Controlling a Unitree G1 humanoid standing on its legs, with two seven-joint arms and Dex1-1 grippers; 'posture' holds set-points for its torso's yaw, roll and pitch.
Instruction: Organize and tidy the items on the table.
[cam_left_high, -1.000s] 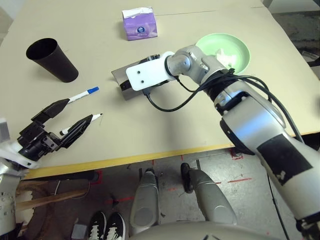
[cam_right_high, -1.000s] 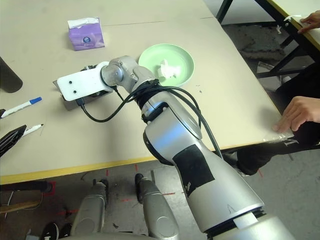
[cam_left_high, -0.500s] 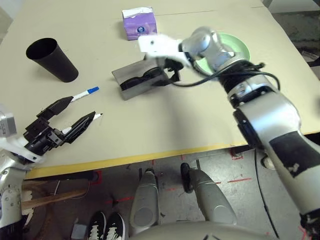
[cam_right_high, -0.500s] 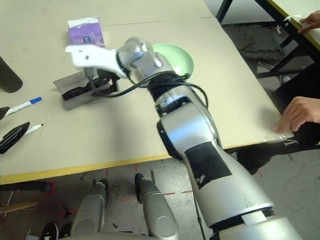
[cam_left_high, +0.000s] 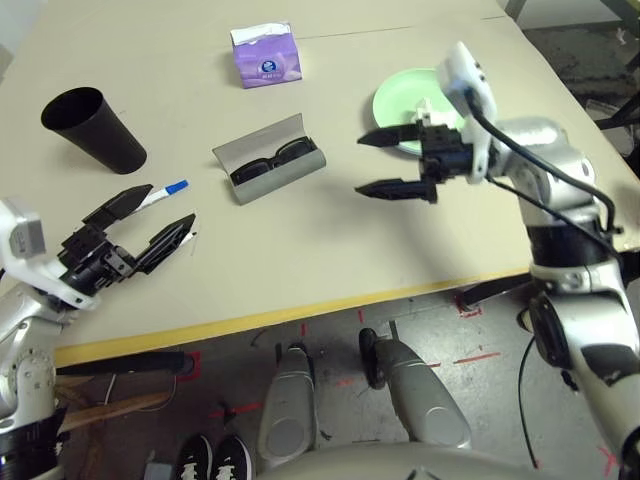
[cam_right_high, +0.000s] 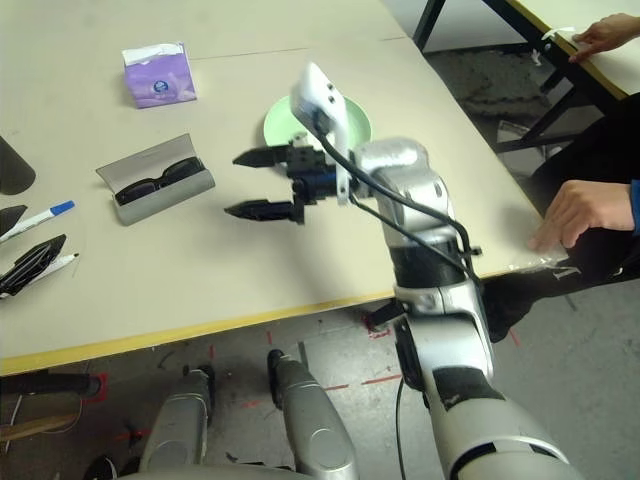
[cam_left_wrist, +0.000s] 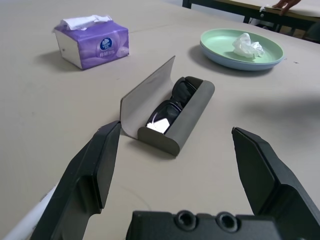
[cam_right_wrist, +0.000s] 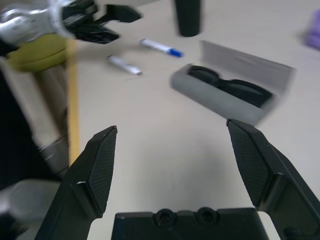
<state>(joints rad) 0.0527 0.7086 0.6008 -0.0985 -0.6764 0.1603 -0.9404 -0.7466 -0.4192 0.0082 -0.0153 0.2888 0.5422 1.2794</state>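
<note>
The grey glasses case's lid (cam_left_high: 262, 143) is open on the side away from my right gripper. My left gripper should push the lid shut from behind.
The grey glasses case (cam_left_high: 270, 172) lies open mid-table (cam_left_high: 300, 250) with the black sunglasses (cam_left_wrist: 172, 102) inside. My right gripper (cam_left_high: 361, 164) hovers open and empty to its right, in front of the green plate (cam_left_high: 392, 100), which rests on a pale blue plate (cam_left_wrist: 235, 59) and holds the crumpled tissue (cam_left_wrist: 247, 44). My left gripper (cam_left_high: 171, 204) is open at the front left, the blue-capped marker (cam_left_high: 162, 192) by its upper finger. The black-capped marker (cam_right_high: 57, 263) lies by its lower finger. The black cup (cam_left_high: 92, 128) stands far left, the purple tissue box (cam_left_high: 265, 55) at the back.
A person's hand (cam_right_high: 578, 210) rests at the table's right edge, beside my right arm. Another table (cam_right_high: 590, 45) stands beyond it. The yellow front edge (cam_left_high: 300, 315) runs just under my left gripper.
My right arm has pulled back to the right, off the glasses case, which now shows open with the sunglasses in it. The left gripper has stayed by the markers.
</note>
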